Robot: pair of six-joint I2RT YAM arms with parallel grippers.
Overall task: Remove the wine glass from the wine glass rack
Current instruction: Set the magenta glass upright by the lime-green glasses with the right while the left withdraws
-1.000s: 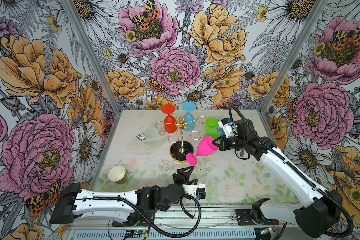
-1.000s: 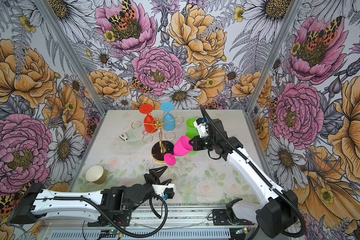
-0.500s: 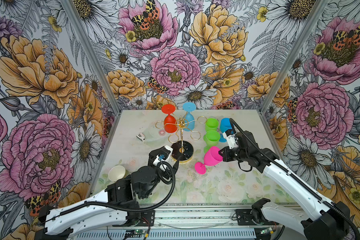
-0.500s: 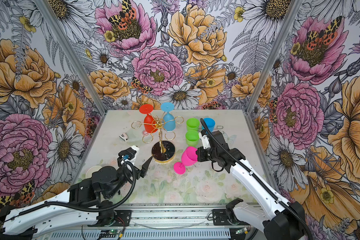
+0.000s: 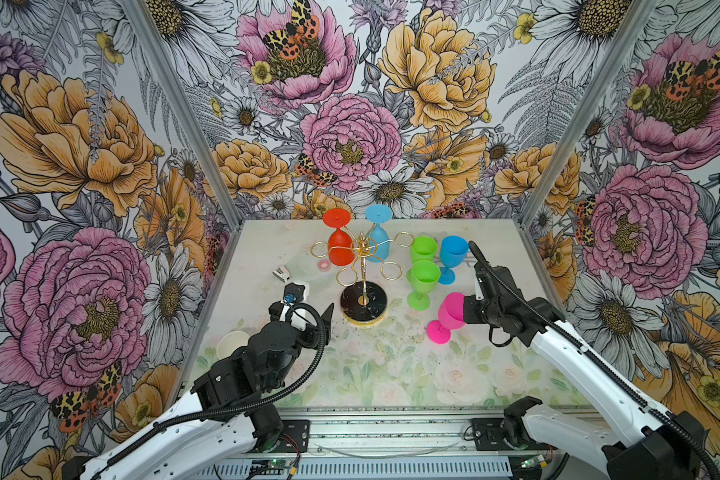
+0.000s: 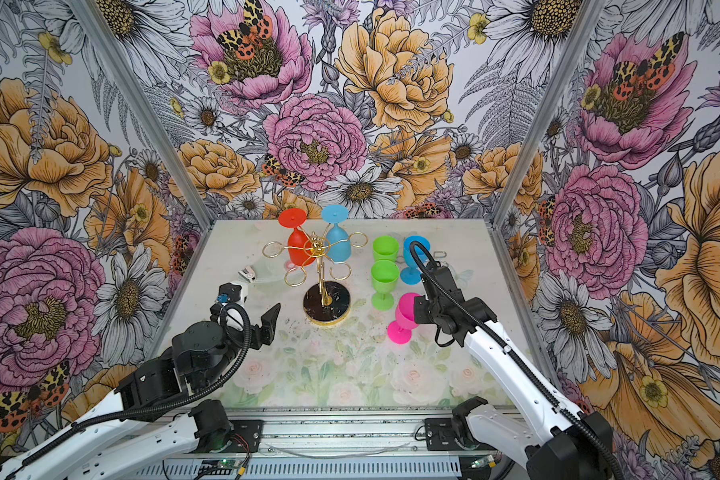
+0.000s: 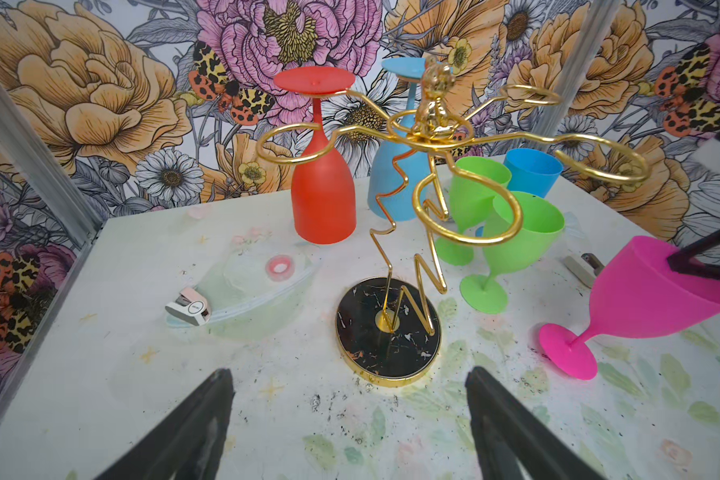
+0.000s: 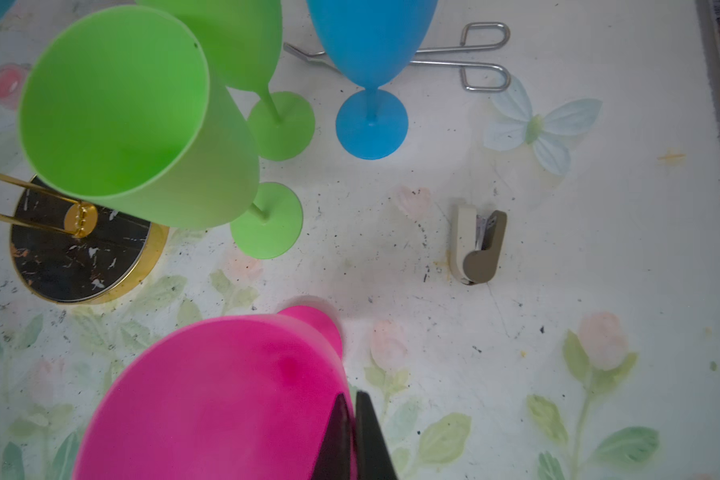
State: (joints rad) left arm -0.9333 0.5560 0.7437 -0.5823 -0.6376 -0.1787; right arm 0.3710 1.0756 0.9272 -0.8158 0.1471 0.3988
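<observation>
The foot (image 5: 437,332) of the pink glass points down, and the spot (image 8: 364,236) next to the nearer green glass is open. My right gripper keeps carrying the pink glass until its foot sits flat.
The wine glass rack (image 5: 363,266) is a gold wire stand on a round black base (image 7: 387,332) in the middle of the table. A red wine glass (image 5: 339,249) and a light blue one (image 5: 378,245) hang upside down from its far loops. To its right, my right gripper (image 8: 352,399) is shut on the rim of a pink wine glass (image 5: 449,311). This glass is tilted, with its foot (image 7: 570,351) down at the table. My left gripper (image 7: 348,372) stands open and empty just in front and left of the base.
Two green glasses (image 5: 424,274) and a blue glass (image 5: 454,253) stand upright right of the rack. Metal tongs (image 8: 466,54) and a small stapler (image 8: 476,245) lie beside them. At the left are a paper cup (image 5: 229,345), another stapler (image 7: 190,307) and a clear lid (image 7: 258,282).
My left arm swung left and back, to the left of the rack's base, and its jaws opened wider. My right gripper carried the pink glass down and away from the rack to the right.
</observation>
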